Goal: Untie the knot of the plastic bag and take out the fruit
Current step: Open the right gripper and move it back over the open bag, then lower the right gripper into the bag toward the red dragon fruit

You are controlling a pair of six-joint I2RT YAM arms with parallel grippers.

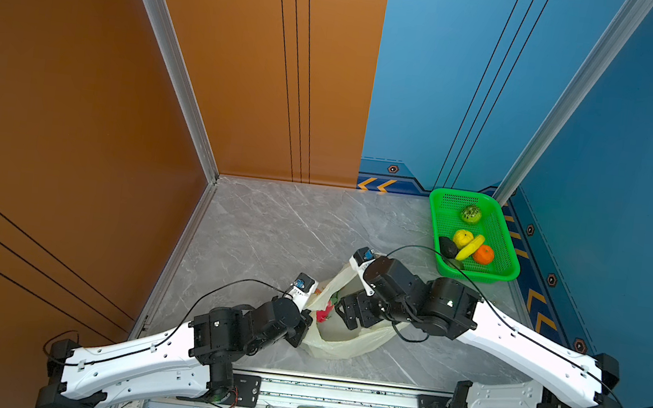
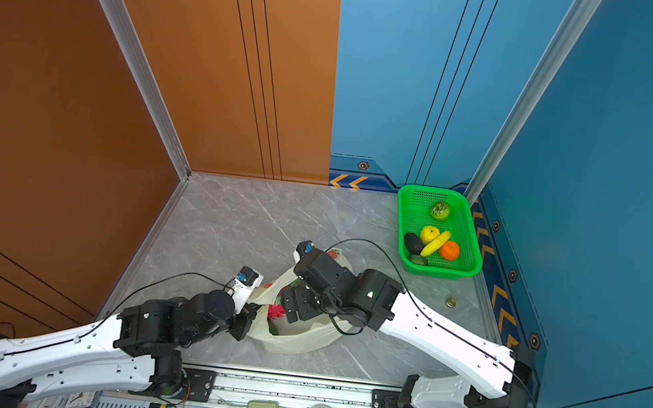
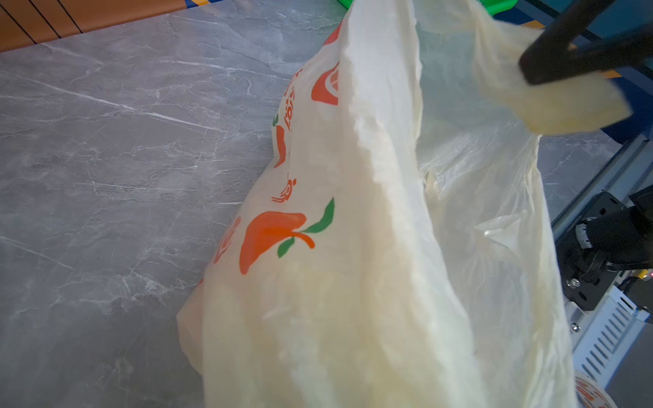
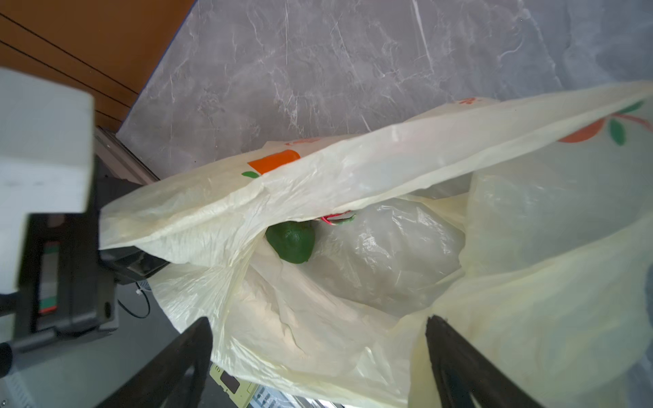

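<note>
Bag film hangs beside the right gripper's finger and the bag's far rim (image 4: 340, 187) sticks out over the dragon fruit, so the robot should pull back toward the bag's near rim (image 1: 337, 353) before it reaches in.
The pale-yellow plastic bag (image 1: 342, 341) (image 2: 292, 341) lies on the grey table between both arms, its mouth gaping; no knot shows. My left gripper (image 1: 304, 329) is shut on the bag's left rim, and bag film (image 3: 353, 247) hides its fingers in the left wrist view. My right gripper (image 4: 318, 321) (image 1: 342, 311) hangs open over the mouth, with bag film beside one finger. Inside lie a pink-red dragon fruit (image 1: 324, 313) (image 2: 275, 311) and a green avocado (image 4: 291, 242). Other fruit sit in the green basket (image 1: 475, 274): bumpy green fruit (image 1: 471, 214), yellow citrus (image 1: 462, 237), banana (image 1: 470, 247), orange (image 1: 483, 254), dark avocado (image 1: 447, 247).
The basket stands in the far right corner against the blue wall. An orange wall borders the table's left side. A metal rail (image 1: 336, 394) with small devices runs along the front edge. A small brass object (image 2: 452, 301) lies near the right arm.
</note>
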